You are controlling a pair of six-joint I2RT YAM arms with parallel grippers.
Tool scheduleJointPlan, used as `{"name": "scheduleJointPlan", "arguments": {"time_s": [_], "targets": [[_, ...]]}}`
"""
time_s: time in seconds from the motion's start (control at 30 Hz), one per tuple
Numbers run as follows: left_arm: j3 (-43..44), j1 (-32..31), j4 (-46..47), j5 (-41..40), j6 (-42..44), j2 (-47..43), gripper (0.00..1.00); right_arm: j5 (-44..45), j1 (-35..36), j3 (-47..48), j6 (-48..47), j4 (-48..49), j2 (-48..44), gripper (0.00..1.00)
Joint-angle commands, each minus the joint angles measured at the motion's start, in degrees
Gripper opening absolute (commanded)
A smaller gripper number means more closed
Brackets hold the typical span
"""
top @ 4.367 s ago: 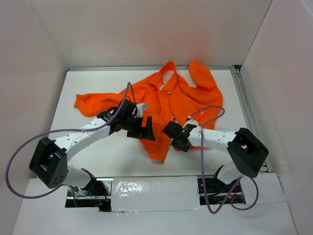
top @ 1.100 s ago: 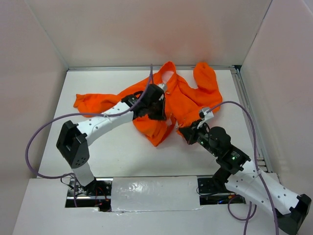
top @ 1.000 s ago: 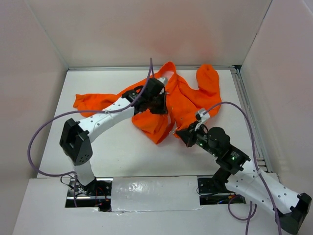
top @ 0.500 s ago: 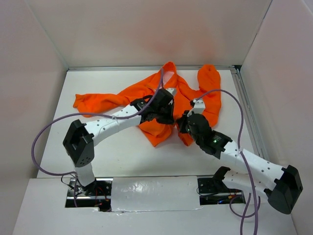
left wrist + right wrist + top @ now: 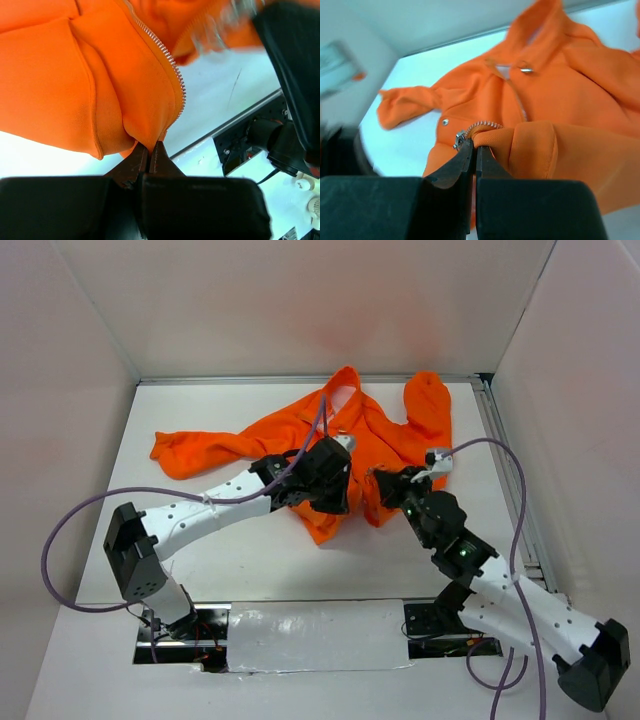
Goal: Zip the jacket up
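Observation:
My left gripper is by the zipper teeth (image 5: 180, 95), which sit apart from the slider (image 5: 460, 139) by my right gripper. Next, I bring both front edges together before I zip.
The orange jacket (image 5: 370, 445) lies spread over the far middle of the white table, collar toward the back wall, one sleeve stretched left. My left gripper (image 5: 338, 502) is shut on the jacket's bottom hem beside the silver zipper teeth (image 5: 167, 59); in the left wrist view the gripper (image 5: 148, 146) pinches a fold of orange cloth (image 5: 125, 95). My right gripper (image 5: 376, 480) is shut on the other front edge; in the right wrist view it (image 5: 475, 142) grips the cloth right by the zipper slider (image 5: 459, 139).
White walls close in the table on the left, back and right. A metal rail (image 5: 505, 475) runs along the right edge. The two arm bases (image 5: 180, 625) sit in slots at the near edge, with purple cables (image 5: 60, 550) looping out.
Over the last second the left gripper has pulled the hem nearer and right. The right gripper has moved right and back, holding its edge, and the two front edges are closer together.

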Motion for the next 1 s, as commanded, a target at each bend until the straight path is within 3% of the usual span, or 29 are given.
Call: {"name": "scheduleJointPlan", "arguments": {"time_s": [0.0, 0.17, 0.3, 0.5, 0.97], "targets": [[-0.17, 1.82, 1.44, -1.44, 0.06, -3.6, 0.0, -13.65, -0.91, -2.38, -10.39, 12.14, -6.28, 0.0], [2.37, 5.68, 1.17, -2.32, 0.32, -3.87, 0.0, -18.61, -1.09, -1.85, -11.72, 4.67, -10.59, 0.0], [2.64, 7.79, 6.44, 0.92, 2.17, -5.71, 0.0, -19.41, -1.26, -4.13, -7.35, 2.65, -13.05, 0.0], [-0.61, 8.77, 14.61, 4.8, -0.38, -9.49, 0.0, -27.32, -1.44, -6.6, -4.87, 5.54, -10.7, 0.0], [-6.85, 8.77, 21.65, 10.95, -1.97, -12.3, 0.0, -24.61, -1.7, -8.53, -1.36, 13.62, -9.46, 0.0]]}}
